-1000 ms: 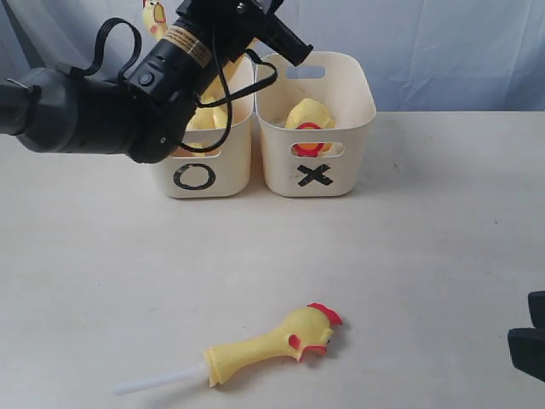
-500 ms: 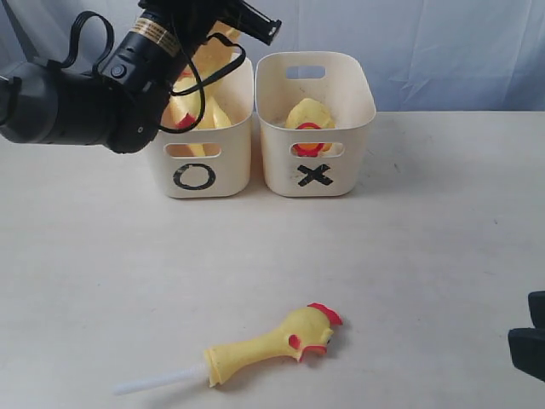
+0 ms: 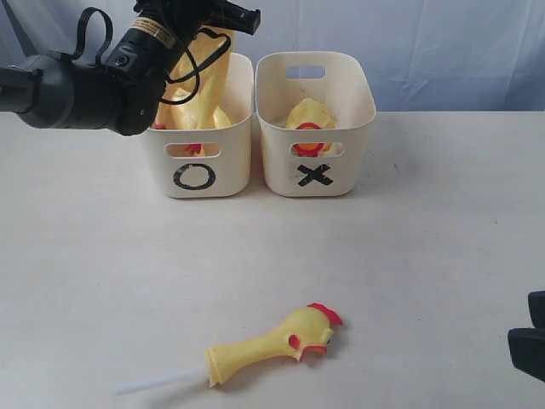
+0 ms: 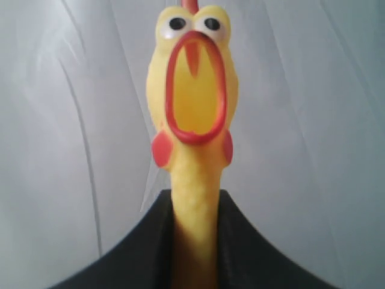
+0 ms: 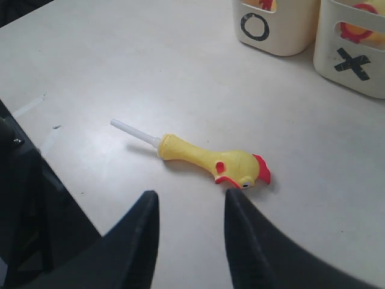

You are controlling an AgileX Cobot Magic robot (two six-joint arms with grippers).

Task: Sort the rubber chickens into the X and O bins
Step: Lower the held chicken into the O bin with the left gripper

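My left gripper keeps lowering the long yellow chicken's body (image 3: pixel 203 100), which hangs inside the O bin's rim (image 3: pixel 197 134), until the body settles there, and then lets go.
My left gripper (image 4: pixel 195 205) is shut on the neck of a long yellow rubber chicken (image 4: pixel 195 78), whose open red beak faces the wrist camera. From the exterior view that gripper (image 3: pixel 192 17) is above the O bin (image 3: pixel 197 177), and the chicken's body (image 3: pixel 207 72) hangs down into the bin. A round chicken body (image 3: pixel 308 119) lies in the X bin (image 3: pixel 315 175). The head-and-neck chicken on a white stick (image 3: pixel 272 341) lies on the table, just ahead of my open, empty right gripper (image 5: pixel 189 201).
More yellow and red shapes (image 3: pixel 186 115) sit low in the O bin. I cannot tell whether they belong to the held chicken. A grey curtain hangs behind the bins. A black part of the right arm (image 3: pixel 530 341) shows at the table's near right edge.
The left arm has swung left and back off the front of the O bin, uncovering it, with the chicken still gripped. The right arm and the chicken on the table have not moved.
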